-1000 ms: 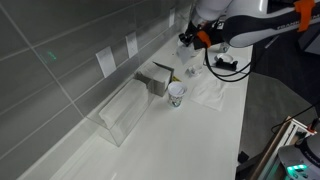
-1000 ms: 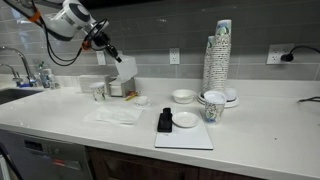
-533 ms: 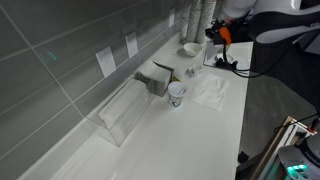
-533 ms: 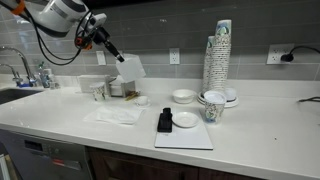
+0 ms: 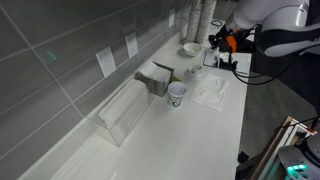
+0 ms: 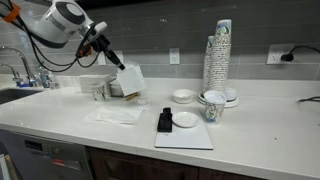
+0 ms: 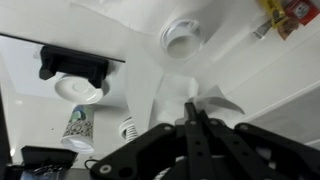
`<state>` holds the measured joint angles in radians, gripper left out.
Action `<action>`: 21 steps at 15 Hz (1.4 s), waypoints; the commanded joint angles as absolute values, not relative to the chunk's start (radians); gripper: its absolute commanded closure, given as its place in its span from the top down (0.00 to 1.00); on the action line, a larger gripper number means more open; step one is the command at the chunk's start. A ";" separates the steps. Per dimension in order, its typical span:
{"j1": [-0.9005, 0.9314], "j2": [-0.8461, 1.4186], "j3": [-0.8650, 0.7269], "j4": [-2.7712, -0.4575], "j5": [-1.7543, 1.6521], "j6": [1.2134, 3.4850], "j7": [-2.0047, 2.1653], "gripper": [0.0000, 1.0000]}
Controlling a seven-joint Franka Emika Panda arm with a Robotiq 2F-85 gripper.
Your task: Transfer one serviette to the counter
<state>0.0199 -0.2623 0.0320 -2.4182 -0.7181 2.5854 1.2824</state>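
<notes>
The serviette is hanging above the small cup (image 6: 141,99), beyond the flat white paper, so the robot's gripper should swing back and bring the serviette down onto that paper (image 6: 117,114).
My gripper (image 6: 120,64) is shut on one corner of a white serviette (image 6: 132,80) and holds it in the air above the white counter (image 6: 250,130). In the wrist view the jaws (image 7: 193,112) pinch the serviette (image 7: 165,85), which hangs creased below them over the counter (image 7: 275,70). The gripper also shows in an exterior view (image 5: 222,42). A flat patch of white paper (image 6: 115,115) lies on the counter beneath and in front of the held serviette; it also shows in an exterior view (image 5: 210,92).
A clear acrylic box (image 5: 125,112) stands by the grey tiled wall, with a paper cup (image 5: 177,94) near it. A tall cup stack (image 6: 220,50), white bowls (image 6: 183,96) and a white board with a black object (image 6: 165,121) are further along. A sink (image 6: 12,95) is at the end.
The arm has swung away from the wall toward the counter's front edge with the serviette in its jaws. The serviette now hangs slightly lower and further from the box.
</notes>
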 commanded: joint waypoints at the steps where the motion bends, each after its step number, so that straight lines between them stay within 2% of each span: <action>1: 0.001 -0.228 0.037 -2.503 -0.639 2.829 1.233 0.00; 6: 0.162 -0.107 -0.040 -2.558 -0.408 3.058 1.047 0.00; 11: 0.375 -0.049 -0.084 -2.593 0.009 3.055 0.781 0.00; 14: 0.382 -0.078 -0.086 -2.592 0.154 2.969 0.663 0.00; 15: 0.271 -0.083 -0.001 -2.591 0.144 2.948 0.657 0.00; 16: 0.253 -0.093 0.002 -2.592 0.153 2.936 0.640 0.00; 17: 0.285 -0.096 -0.065 -2.594 0.095 2.926 0.679 0.00; 21: 0.175 -0.100 -0.002 -2.589 0.205 2.864 0.564 0.00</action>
